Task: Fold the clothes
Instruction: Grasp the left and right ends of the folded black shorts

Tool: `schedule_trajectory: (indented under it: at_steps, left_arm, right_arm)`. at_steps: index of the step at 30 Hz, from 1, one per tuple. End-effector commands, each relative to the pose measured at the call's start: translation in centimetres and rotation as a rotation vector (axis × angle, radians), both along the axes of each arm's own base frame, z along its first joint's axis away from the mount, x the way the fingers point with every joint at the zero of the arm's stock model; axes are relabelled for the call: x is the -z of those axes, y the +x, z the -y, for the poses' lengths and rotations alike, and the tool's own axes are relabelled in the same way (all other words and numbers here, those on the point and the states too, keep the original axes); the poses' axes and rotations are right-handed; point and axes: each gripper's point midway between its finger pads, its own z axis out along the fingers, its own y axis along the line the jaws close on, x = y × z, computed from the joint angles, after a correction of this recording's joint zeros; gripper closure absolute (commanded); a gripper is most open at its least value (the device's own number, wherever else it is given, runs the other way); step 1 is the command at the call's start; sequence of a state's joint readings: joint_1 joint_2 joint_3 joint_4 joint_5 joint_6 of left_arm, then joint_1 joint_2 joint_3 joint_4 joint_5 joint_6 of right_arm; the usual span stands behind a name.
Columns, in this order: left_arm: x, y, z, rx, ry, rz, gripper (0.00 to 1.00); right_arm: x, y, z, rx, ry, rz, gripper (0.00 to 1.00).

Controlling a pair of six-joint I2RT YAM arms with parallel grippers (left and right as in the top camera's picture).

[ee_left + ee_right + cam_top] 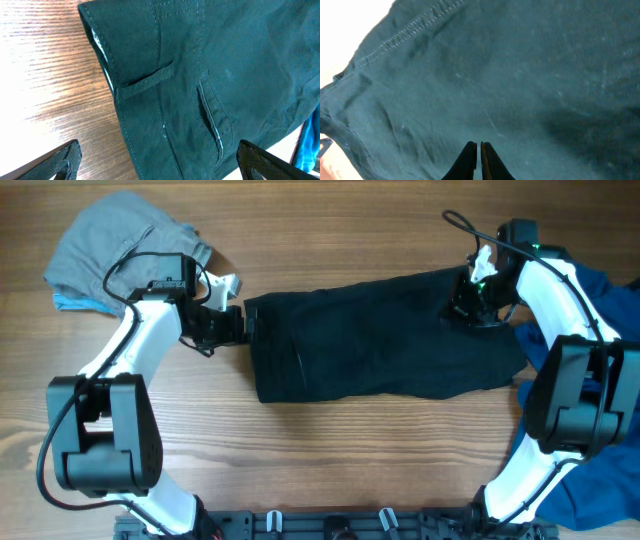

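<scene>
My gripper is to lift the black garment's stitched edge (119, 102). A pale strip (100, 46) shows along that edge, so I should expect a lighter, striped lining inside when the edge comes up.
A black garment (385, 335) lies spread flat across the middle of the table, its long side running left to right. In the left wrist view the black garment (210, 75) shows a stitched band, a belt loop and a pocket slit. My left gripper (238, 323) sits at its left edge. There the left gripper (160, 167) stands wide open, its fingers (62, 161) straddling the hem without holding it. My right gripper (468, 310) hovers over the garment's upper right part. The right gripper (480, 147) is shut, with no cloth pinched between its tips.
A grey garment (120, 250) lies bunched at the back left, with a strip of light blue (72, 302) under it. A bright blue garment (612, 295) is heaped at the right edge, behind the right arm, and reaches down to the front right corner.
</scene>
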State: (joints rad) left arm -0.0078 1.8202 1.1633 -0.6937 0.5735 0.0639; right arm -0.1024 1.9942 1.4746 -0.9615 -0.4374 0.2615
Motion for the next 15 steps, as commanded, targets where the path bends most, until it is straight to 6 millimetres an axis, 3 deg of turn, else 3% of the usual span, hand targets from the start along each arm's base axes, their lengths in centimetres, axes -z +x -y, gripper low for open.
schedule_trajectory:
  at_steps: [1, 7, 9, 12, 15]
  left_arm:
    - [3.0, -1.7, 1.5, 0.039, -0.022, -0.083, 0.00]
    - [6.9, -2.6, 4.1, 0.086, -0.037, -0.166, 0.00]
    - [7.2, -2.6, 4.6, 0.098, -0.038, -0.162, 0.02]
    - [7.1, -2.4, 5.8, 0.132, -0.040, -0.130, 0.20]
    - [7.1, -2.3, 6.7, 0.160, -0.029, -0.103, 0.54]
  right_arm:
    - [1.1, -0.9, 0.0, 0.011, 0.002, -0.045, 0.92]
    - [3.8, -3.5, 0.9, 0.049, -0.060, -0.141, 0.93]
    - [4.2, -4.0, 0.8, 0.033, -0.059, -0.144, 0.93]
    - [5.0, -4.6, 0.6, -0.009, -0.078, -0.143, 0.93]
    - [5.1, -4.6, 0.5, -0.012, -0.088, -0.145, 0.94]
